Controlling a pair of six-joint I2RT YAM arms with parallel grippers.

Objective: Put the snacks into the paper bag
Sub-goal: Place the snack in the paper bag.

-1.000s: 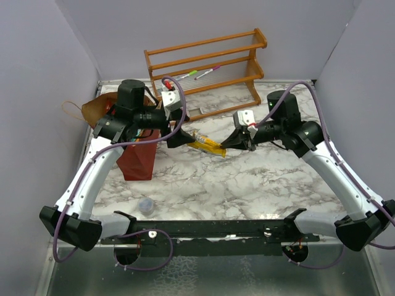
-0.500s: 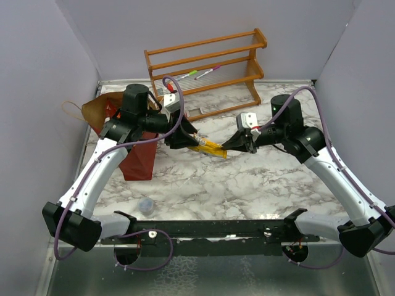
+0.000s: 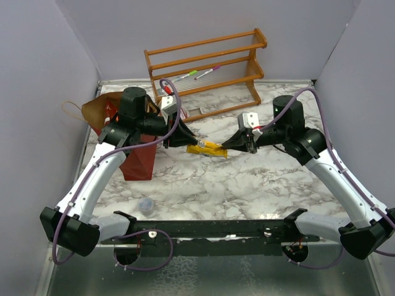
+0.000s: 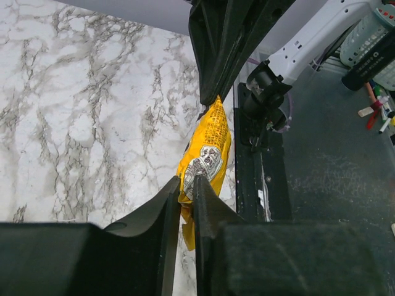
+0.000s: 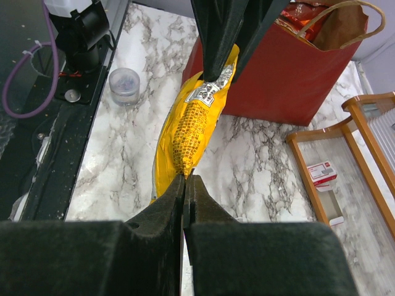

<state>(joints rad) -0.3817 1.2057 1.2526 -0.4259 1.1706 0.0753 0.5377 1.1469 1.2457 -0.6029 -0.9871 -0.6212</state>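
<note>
The yellow packet's end [image 3: 221, 151] is pinched in my right gripper away from the paper bag [image 3: 99, 113], so next my right gripper lets go and moves back before my left gripper takes the packet in.
A long yellow snack packet [image 3: 208, 148] hangs stretched between both grippers, high above the marble table. My left gripper [image 3: 190, 143] is pinched on its left end, where the foil sits between the jaws [image 4: 188, 182]. On the opposite end my right gripper [image 3: 227, 147] is shut, gripping the crimped edge [image 5: 185, 177]. The dark-red paper bag [image 3: 139, 161] stands open at the left, directly behind the left gripper, and an orange-red packet [image 5: 302, 13] shows inside it. In the right wrist view the yellow packet [image 5: 188, 126] runs from my jaws toward the bag [image 5: 278, 74].
A wooden slatted rack [image 3: 207, 68] with green and pink marker pens [image 3: 199, 73] stands at the back. A small clear cup [image 3: 145, 205] sits near the front left. A small red-and-white box [image 5: 321, 172] lies in the rack's base. Walls close in on both sides.
The left gripper has moved onto the packet's left end and closed on it. The right gripper, still holding the other end, has shifted slightly right.
</note>
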